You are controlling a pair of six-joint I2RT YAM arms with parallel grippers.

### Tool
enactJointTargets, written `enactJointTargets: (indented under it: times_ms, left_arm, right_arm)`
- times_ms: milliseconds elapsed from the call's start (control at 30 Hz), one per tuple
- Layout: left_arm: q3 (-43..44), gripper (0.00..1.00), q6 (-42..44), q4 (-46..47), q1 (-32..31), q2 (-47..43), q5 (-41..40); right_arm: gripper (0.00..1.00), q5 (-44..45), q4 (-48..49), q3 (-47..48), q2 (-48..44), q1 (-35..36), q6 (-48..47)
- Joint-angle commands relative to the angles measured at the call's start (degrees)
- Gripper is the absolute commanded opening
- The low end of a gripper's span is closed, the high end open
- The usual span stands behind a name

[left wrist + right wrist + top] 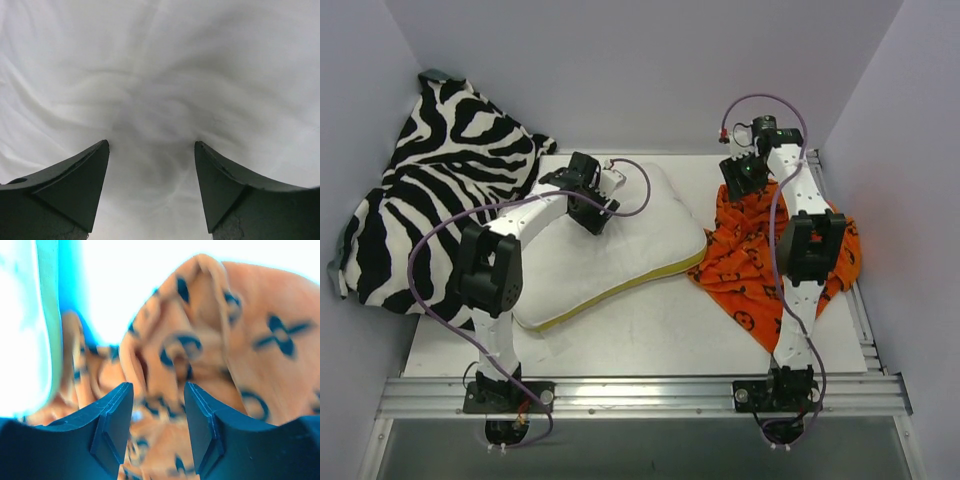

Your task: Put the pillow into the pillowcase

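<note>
I can see that the orange pillowcase lies crumpled (716, 256) against the corner of the pillow, so next I grab its bunched folds (746, 212) with my right gripper and pull the pillowcase straight before the pillow goes in.
The white pillow (630, 240) with yellow piping lies in the middle of the table, its yellow edge facing the front right. My left gripper (592, 215) hovers open just above its upper left part; the left wrist view shows only white fabric (160, 75) between the spread fingers (85, 180). The orange pillowcase (745, 265) with dark motifs lies crumpled at the right, touching the pillow's right corner. My right gripper (740, 185) is open over the pillowcase's far edge; the right wrist view shows bunched orange folds (200, 340) just beyond the open fingers (112, 420).
A black-and-white zebra-striped cloth (430, 190) is heaped at the left, over the table's left edge and against the wall. Grey walls close in the back and both sides. An aluminium rail (640, 392) runs along the front edge.
</note>
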Motion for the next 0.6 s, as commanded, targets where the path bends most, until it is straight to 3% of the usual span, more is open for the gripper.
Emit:
enactJointTargets:
  times_ms: [0,133,200,300,333,367,567]
  left_arm:
    - [-3.0,0.78,0.7,-1.4,0.7,-1.6,-0.1]
    - [-8.0,0.83,2.0,-1.8,2.1,-3.6,4.2]
    - [-10.6,0.84,5.3,-2.2,2.5,-6.1,11.3]
    - [-12.5,0.92,9.4,-1.0,2.4,-9.1,16.6]
    - [-12.3,0.98,10.2,-0.9,2.3,-9.1,16.8]
    - [-10.9,0.98,10.7,-1.0,2.3,-8.7,16.1]
    - [-8.6,0.98,17.1,-4.2,2.7,-3.8,10.4]
  right_arm:
    - [0.45,-2.8,-2.3,3.8,6.7,-0.1,5.4]
    - [0.45,-5.0,-2.1,4.9,10.9,1.4,7.6]
    - [0.44,-5.0,-2.2,4.5,12.0,2.3,7.6]
    - [0.27,-7.1,-2.2,4.2,14.2,2.6,8.9]
    - [0.06,-7.6,-2.2,4.4,15.1,2.5,9.4]
    - [0.00,-8.5,-2.1,4.6,15.5,2.4,10.3]
    - [0.00,-30.5,1.0,8.8,16.8,-2.1,24.3]
